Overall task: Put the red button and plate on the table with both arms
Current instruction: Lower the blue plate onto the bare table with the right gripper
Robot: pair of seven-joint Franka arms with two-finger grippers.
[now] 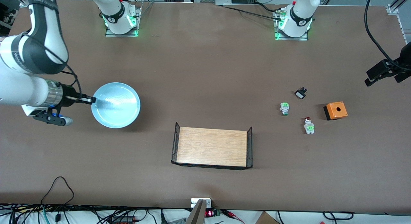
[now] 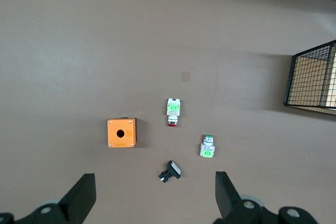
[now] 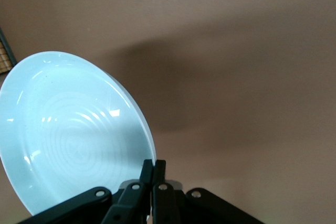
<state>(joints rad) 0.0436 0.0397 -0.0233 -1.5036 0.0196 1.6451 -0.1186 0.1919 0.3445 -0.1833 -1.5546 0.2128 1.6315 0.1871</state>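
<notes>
I should keep lowering the pale blue plate [image 1: 117, 105] with my right gripper until the plate's base rests flat, and then let go, because it faces up over clear table [image 1: 146, 113] beside the wooden tray.
The plate [image 1: 115, 105] is pale blue and round. My right gripper [image 1: 91, 99] is shut on its rim and holds it tilted above the table [image 1: 205, 73], toward the right arm's end. The right wrist view shows the plate [image 3: 73, 135] clamped between the closed fingers [image 3: 153, 174]. The red button [image 1: 308, 125] lies on its side on the table toward the left arm's end, beside the orange box. It also shows in the left wrist view [image 2: 173, 113]. My left gripper [image 1: 383, 77] hangs open and empty high over that cluster [image 2: 152, 203].
A green-and-silver switch [image 1: 284, 108] without a red cap, a small black switch [image 1: 301, 93] and an orange box with a hole [image 1: 336, 110] lie near the red button. A wooden tray with black wire ends [image 1: 212, 147] stands mid-table, nearer the front camera.
</notes>
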